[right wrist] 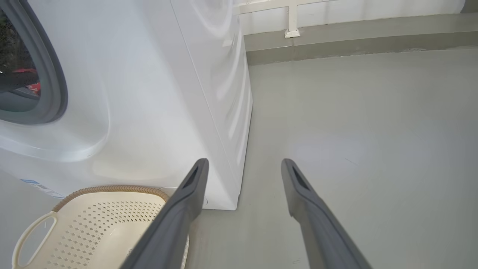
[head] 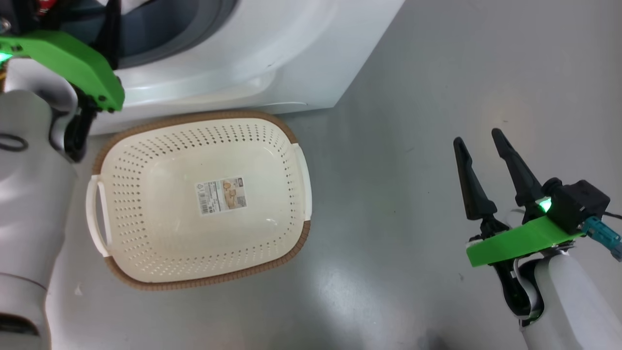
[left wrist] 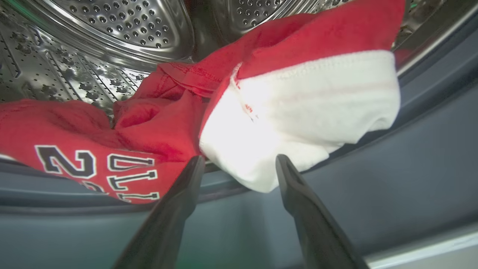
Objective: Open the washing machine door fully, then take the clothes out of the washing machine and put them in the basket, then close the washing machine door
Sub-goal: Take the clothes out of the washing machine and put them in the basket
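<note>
The fold of the white-lined garment lies over the printed red jersey [left wrist: 117,166] with its own edge [left wrist: 207,121], so the jersey will stay behind in the washing machine's drum when the robot pulls the fold out.
In the left wrist view my left gripper [left wrist: 239,161] stands open at the mouth of the washing machine [head: 272,58], over its grey rubber ring [left wrist: 373,179]. The clothes [left wrist: 164,127] lie in the steel drum [left wrist: 123,33]: red jersey fabric with a white-lined fold [left wrist: 306,112] hanging between my fingertips, and printed numbers at the lower left. The cream basket [head: 146,160] sits on the floor in front of the machine with nothing in it but its label. My right gripper [head: 477,137] hovers open over the floor, right of the basket. The washing machine door is out of view.
Grey floor [head: 413,97] spreads to the right of the machine and the basket. In the right wrist view, a wall base with a white bracket [right wrist: 292,22] runs along the far side. My left forearm [head: 29,194] stands at the basket's left side.
</note>
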Tool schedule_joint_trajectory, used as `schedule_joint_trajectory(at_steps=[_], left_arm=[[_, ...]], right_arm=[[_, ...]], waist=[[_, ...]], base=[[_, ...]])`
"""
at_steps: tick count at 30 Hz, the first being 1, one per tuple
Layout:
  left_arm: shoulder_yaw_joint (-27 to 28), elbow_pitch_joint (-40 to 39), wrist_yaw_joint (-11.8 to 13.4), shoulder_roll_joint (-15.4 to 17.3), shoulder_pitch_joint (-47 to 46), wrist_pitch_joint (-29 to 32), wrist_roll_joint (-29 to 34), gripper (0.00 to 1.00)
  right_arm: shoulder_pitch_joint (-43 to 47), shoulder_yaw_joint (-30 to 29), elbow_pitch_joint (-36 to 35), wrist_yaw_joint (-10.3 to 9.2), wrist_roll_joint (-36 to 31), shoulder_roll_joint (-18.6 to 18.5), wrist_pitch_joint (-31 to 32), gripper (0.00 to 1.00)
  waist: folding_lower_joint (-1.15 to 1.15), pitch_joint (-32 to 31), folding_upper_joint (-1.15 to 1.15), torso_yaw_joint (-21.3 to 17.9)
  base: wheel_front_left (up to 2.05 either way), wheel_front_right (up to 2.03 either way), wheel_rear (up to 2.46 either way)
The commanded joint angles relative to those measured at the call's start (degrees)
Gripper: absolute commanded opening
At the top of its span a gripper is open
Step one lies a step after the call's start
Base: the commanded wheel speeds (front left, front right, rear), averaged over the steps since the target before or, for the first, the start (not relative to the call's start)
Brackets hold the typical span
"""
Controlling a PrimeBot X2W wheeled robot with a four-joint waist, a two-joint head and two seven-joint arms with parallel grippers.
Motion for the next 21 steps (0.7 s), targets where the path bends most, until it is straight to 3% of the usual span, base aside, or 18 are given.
schedule_joint_trajectory(at_steps=[1,17,18,19,20,21], left_arm=[[0.22,-0.51,-0.30,2.55,-1.16,0.44,-0.63,1.00],[-4.26,3.10,-0.30,4.71,-5.35,1.48,-7.42,1.00],[-4.51,3.22,-0.30,4.77,-5.41,1.41,-7.77,0.82],[-4.82,3.32,-0.30,4.86,-5.49,1.29,-8.02,0.47],[-5.10,3.37,-0.30,4.94,-5.57,1.06,-8.27,0.35],[-5.41,3.43,-0.30,4.94,-5.63,0.86,-8.51,0.11]], right_arm=[[0.10,1.33,-1.44,0.35,-0.06,0.03,-0.36,1.00],[-1.12,2.09,-1.53,0.35,-0.07,0.34,-0.36,1.00],[-1.08,2.12,-1.52,0.35,-0.06,0.35,-0.36,1.00],[-1.06,2.13,-1.50,0.35,-0.05,0.35,-0.36,1.00],[-1.04,2.13,-1.49,0.35,-0.02,0.34,-0.36,1.00],[-1.05,2.09,-1.47,0.35,0.01,0.31,-0.36,1.00]], waist=[[0.00,0.55,0.00,-0.43],[0.00,2.52,0.00,-2.34],[0.00,2.50,0.00,-2.41],[0.00,2.48,0.00,-2.47],[0.00,2.48,0.00,-2.52],[0.00,2.46,0.00,-2.55]], base=[[0.00,0.00,0.00],[0.00,0.00,0.00],[0.00,0.00,0.00],[0.00,0.00,0.00],[0.00,0.00,0.00],[0.00,0.00,0.00]])
